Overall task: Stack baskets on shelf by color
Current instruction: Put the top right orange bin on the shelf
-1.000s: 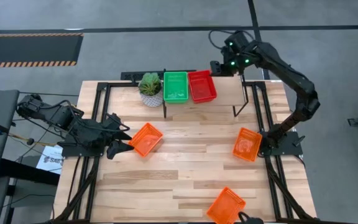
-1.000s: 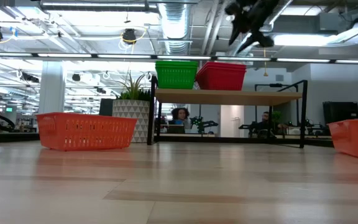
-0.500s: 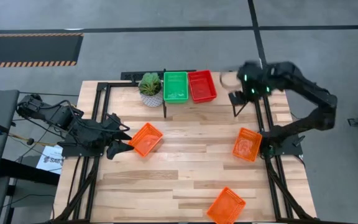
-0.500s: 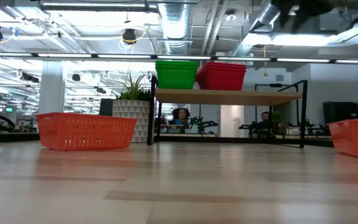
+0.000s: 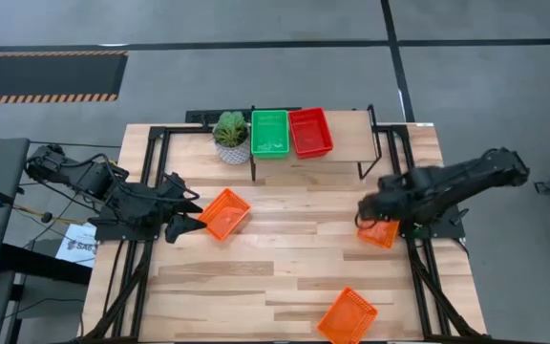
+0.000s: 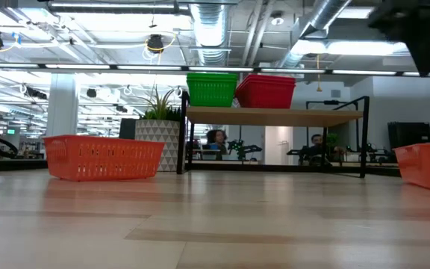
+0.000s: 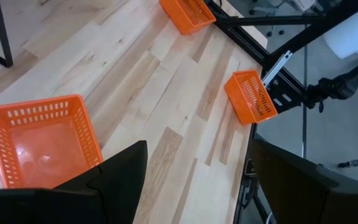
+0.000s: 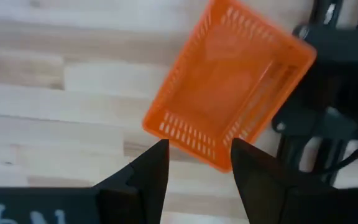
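My right gripper should keep going down until its fingers are around the basket's side [image 8: 261, 126] at the orange basket's near corner [image 8: 224, 164]. That corner faces its open fingers, and the basket's rim is free.
Green baskets [image 5: 269, 134] and red baskets [image 5: 310, 132] sit stacked side by side on the light wooden shelf [image 5: 351, 134]. Three orange baskets rest on their bases on the table: one at the left [image 5: 223, 213], one at the right edge [image 5: 380, 224], one at the near edge [image 5: 348, 315]. My right gripper [image 8: 197, 149] is open and hovers high above the right orange basket [image 8: 229, 118]; the low view shows it well clear of that basket [image 6: 428, 164]. My left gripper [image 7: 197, 149] is open and high, just left of the left orange basket [image 7: 42, 143].
A potted plant [image 5: 231, 137] stands on the table left of the shelf. The shelf's right third is bare. Black frame rails run along the table's left and right edges [image 5: 418, 258]. The middle of the tabletop [image 5: 294, 239] holds nothing.
My right arm has swung from above the shelf's far right corner toward the table's near and right side, and now hangs over the orange basket at the right edge. The baskets and my left arm have kept still.
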`<state>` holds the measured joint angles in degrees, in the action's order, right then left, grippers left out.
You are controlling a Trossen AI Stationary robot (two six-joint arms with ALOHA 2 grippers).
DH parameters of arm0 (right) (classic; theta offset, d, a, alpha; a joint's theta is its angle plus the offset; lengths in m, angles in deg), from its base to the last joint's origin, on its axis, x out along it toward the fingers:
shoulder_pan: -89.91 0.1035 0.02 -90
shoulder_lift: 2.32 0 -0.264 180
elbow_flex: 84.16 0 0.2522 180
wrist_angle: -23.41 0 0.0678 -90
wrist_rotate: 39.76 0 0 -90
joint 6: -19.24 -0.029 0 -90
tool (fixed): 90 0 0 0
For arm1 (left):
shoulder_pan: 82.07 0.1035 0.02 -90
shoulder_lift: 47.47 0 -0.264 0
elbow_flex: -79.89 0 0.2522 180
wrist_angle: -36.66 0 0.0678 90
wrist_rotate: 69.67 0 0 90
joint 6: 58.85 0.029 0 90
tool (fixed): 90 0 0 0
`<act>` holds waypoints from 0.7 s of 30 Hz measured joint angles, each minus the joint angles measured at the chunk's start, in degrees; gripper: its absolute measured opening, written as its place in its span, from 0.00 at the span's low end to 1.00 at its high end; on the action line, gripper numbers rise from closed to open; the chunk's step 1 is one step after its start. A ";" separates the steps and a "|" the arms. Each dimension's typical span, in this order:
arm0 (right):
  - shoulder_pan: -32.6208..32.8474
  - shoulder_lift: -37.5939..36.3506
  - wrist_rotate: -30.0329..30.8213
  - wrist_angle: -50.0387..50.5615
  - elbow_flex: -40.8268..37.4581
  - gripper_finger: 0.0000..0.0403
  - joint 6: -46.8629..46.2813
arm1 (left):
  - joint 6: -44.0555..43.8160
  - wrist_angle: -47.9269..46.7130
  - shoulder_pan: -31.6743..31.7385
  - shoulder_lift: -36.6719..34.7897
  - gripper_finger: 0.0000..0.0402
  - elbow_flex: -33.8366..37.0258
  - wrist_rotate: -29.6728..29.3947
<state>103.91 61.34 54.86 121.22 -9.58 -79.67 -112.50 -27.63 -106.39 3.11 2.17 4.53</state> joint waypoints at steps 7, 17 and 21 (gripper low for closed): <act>10.35 2.60 -0.52 -3.44 -5.25 0.48 -18.27 | 0.00 -0.15 0.00 0.01 0.68 0.00 0.09; 17.52 7.01 -4.67 -5.39 -10.25 0.48 -33.73 | 0.24 -0.17 0.00 -0.01 0.68 0.00 0.42; 17.26 9.05 -6.01 -6.28 -12.83 0.48 -34.16 | 0.26 -0.17 0.00 -0.01 0.68 0.00 0.40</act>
<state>121.17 70.40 48.86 114.95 -22.41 -113.83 -112.24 -27.80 -106.39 3.10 2.17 4.94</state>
